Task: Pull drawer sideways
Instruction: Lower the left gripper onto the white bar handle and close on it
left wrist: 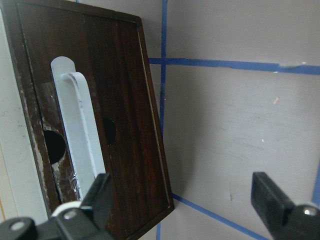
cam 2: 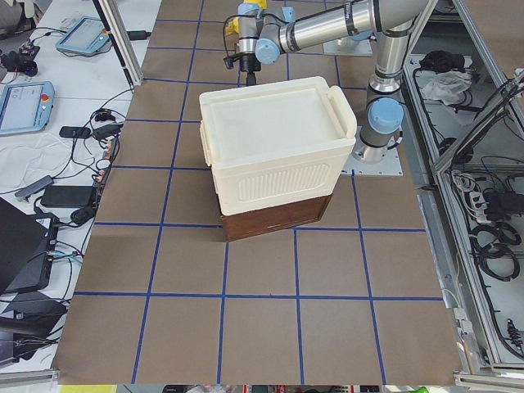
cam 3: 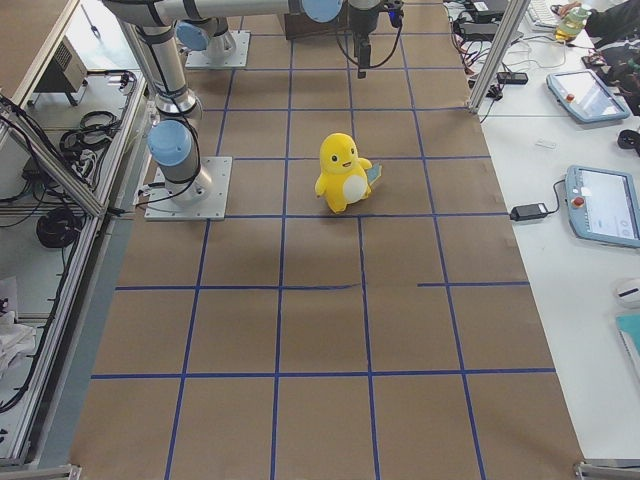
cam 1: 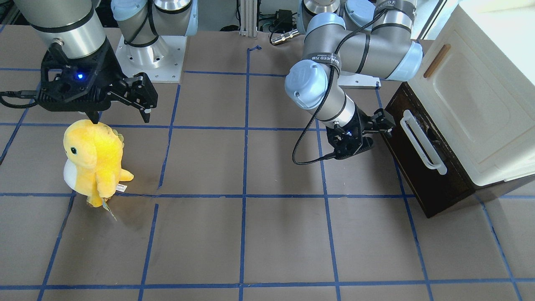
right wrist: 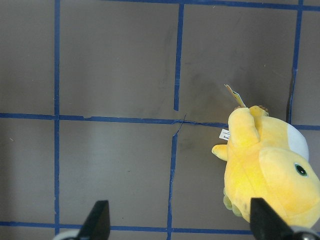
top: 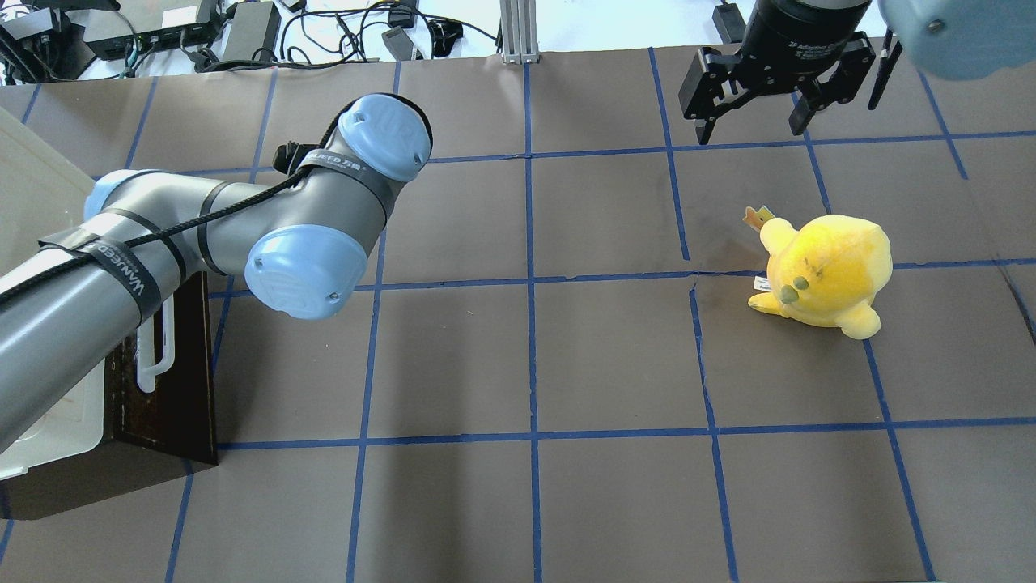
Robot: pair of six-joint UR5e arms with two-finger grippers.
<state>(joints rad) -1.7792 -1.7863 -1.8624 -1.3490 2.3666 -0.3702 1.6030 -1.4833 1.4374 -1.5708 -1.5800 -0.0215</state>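
Observation:
I expect the drawer (cam 1: pixel 422 142) to slide straight out and leave the lower panel behind when I pull, because a thin seam (left wrist: pixel 89 55) parts the handle's wooden piece from that panel.
The dark brown drawer (cam 1: pixel 434 184) with a long white bar handle (cam 1: pixel 422 144) sits under a cream-white cabinet (cam 1: pixel 480 104). It also shows in the overhead view (top: pixel 182 389) and the left wrist view (left wrist: pixel 125 125). My left gripper (cam 1: pixel 382 124) is open, level with the drawer front and just beside the robot-side end of the handle (left wrist: pixel 80 130). One of its fingers (left wrist: pixel 100 197) is in front of the handle's end, and nothing is between the jaws. My right gripper (cam 1: pixel 121 115) is open and empty, hanging above the table by a yellow plush toy (cam 1: pixel 94 161).
The plush (top: pixel 821 271) stands on the right half of the brown, blue-taped table (top: pixel 526 356), right of the right gripper (right wrist: pixel 180 222) in the wrist view. The cabinet door has a small wooden handle (cam 1: pixel 436 60). My left arm (top: pixel 202 235) hides part of the cabinet from above.

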